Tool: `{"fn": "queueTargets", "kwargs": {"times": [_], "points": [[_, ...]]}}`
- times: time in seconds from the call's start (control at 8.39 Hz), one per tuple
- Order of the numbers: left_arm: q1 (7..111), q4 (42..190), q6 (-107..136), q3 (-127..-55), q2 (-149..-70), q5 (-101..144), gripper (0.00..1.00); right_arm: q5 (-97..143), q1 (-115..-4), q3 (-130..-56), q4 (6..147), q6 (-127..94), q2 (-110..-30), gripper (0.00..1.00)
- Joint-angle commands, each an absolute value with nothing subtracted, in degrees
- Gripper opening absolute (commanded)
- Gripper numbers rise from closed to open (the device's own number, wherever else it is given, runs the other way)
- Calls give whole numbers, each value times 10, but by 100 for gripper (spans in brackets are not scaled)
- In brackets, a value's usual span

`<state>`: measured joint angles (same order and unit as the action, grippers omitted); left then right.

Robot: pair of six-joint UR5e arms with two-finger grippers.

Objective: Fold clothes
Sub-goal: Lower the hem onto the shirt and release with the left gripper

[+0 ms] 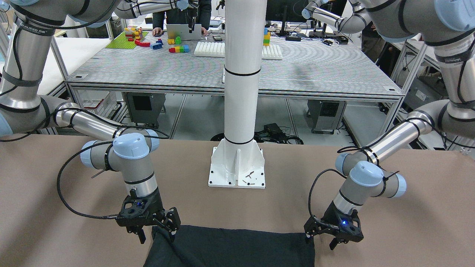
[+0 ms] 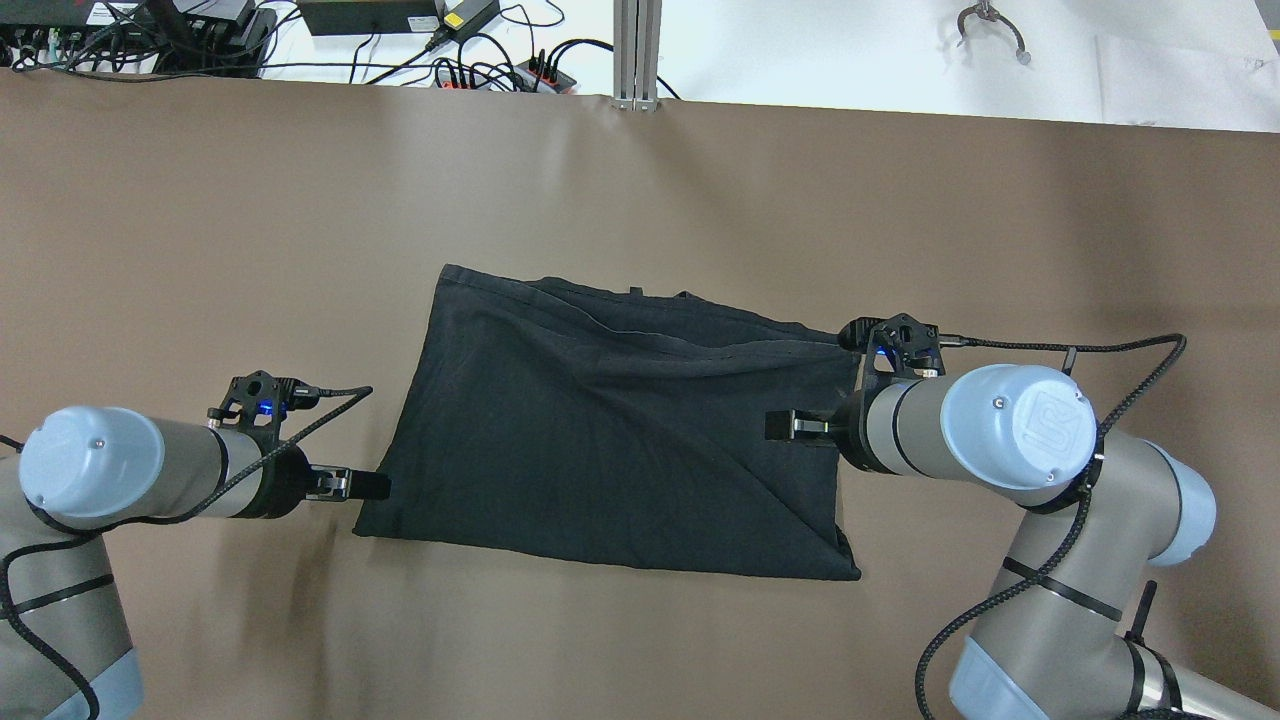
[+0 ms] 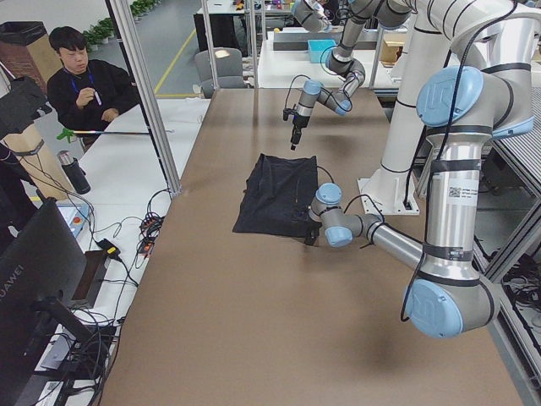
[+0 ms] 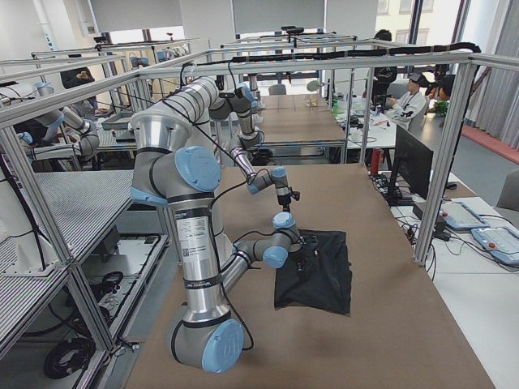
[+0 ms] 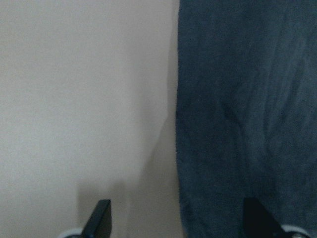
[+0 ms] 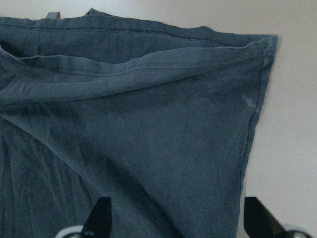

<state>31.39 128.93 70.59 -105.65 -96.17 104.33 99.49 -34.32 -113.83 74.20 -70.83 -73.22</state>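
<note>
I expect the black garment's layers [image 1: 236,247] to slide along together when I pull the garment's hemmed edge, because the upper and lower hems meet at the side seam [image 6: 267,43].
The black garment [image 2: 610,440] lies folded and flat on the brown table, with a hemmed edge along its far side [image 6: 148,34] and a faint pale mark [image 6: 247,101]. My left gripper [image 2: 365,485] is open at the garment's near left corner. In the left wrist view one fingertip [image 5: 101,220] is over bare table and the other is over the cloth [image 5: 237,124]. My right gripper [image 2: 785,425] is open and empty over the garment's right side, near its right edge [image 6: 255,124]. In the front view the garment [image 1: 230,248] lies between the right gripper [image 1: 156,234] and the left gripper [image 1: 321,241].
The white pillar's base [image 1: 237,167] stands on the table at the robot's side of the garment. Cables and power strips [image 2: 480,60] lie past the table's far edge. A seated person [image 3: 84,85] is beyond the table's long side.
</note>
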Motion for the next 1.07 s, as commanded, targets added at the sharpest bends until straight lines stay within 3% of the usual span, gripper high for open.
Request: {"fn": "queueTargets", "kwargs": {"times": [0.0,0.24,0.36,0.48,0.6,0.95], "points": [[271,1308,721,-1043,-951,1023,85,991,-334,-1138,742,-708,-729,94],[237,1308,758,-1044,-968,996,64,991,-334,-1138,742,-707,-729,94],[229,1308,769,-1045,-973,989,48,991,-334,-1138,742,-707,-729,94],[226,1308,779,-1048,-973,986,21,991,-335,-1138,742,-707,-729,94],[227,1310,782,-1051,-970,982,2,991,-335,-1138,742,-707,-729,94],[267,1310,773,-1061,-966,993,0,991,-334,-1138,742,-708,-730,94]]}}
